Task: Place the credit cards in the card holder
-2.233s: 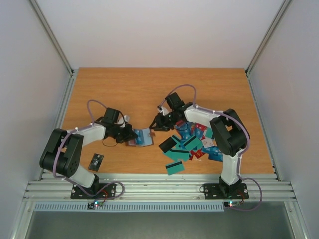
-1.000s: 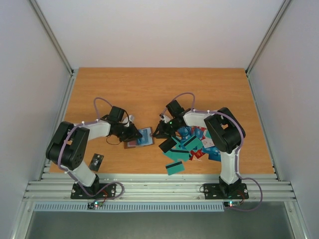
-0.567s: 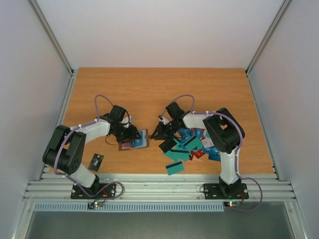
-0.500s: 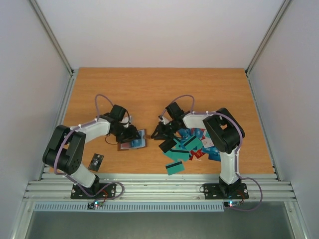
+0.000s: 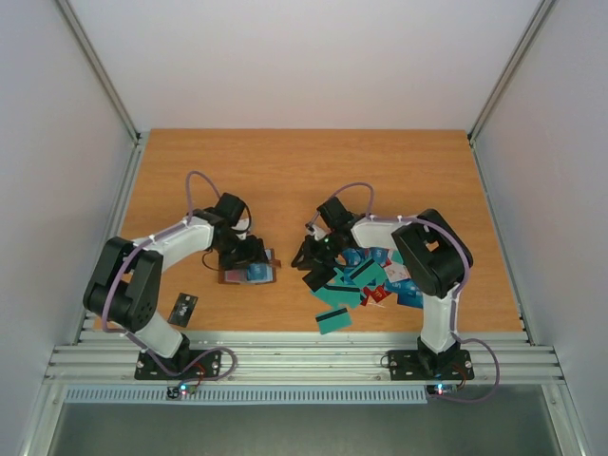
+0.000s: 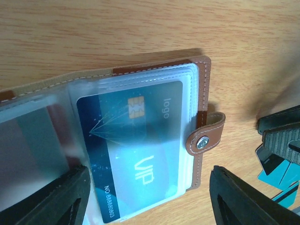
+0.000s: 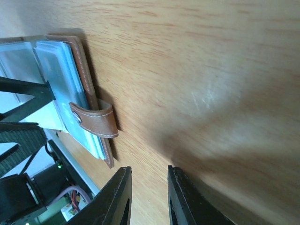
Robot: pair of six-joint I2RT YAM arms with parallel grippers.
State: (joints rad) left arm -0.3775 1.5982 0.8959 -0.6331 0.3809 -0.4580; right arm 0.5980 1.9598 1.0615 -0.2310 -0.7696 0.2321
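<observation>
The VIP card (image 6: 136, 150) is in the top sleeve, so my left gripper should shut and push down by the card holder's fold (image 6: 83, 145) while my right gripper flips the sleeve over.
The brown card holder (image 5: 234, 276) lies open on the table, clear sleeves up, with a blue credit card (image 6: 136, 140) marked VIP inside the top sleeve. My left gripper (image 5: 249, 256) hangs over it, open wide, one finger (image 6: 58, 199) above the sleeve and the other past the snap strap (image 6: 206, 136). My right gripper (image 5: 306, 258) sits just right of the holder, low over the bare wood. Its jaws stand a narrow gap apart with nothing between them (image 7: 149, 199). A heap of credit cards (image 5: 366, 280) in teal, blue, red and black lies to its right.
One black card (image 5: 183, 309) lies alone near the front left edge by the left arm's base. The heap of cards reaches toward the right arm's base (image 5: 425, 361). Bare wooden table (image 5: 285, 171) stretches behind both grippers to the white walls.
My left gripper has opened and let go of the card holder, after dragging it left and nearer the front. The right gripper has shifted slightly toward the front.
</observation>
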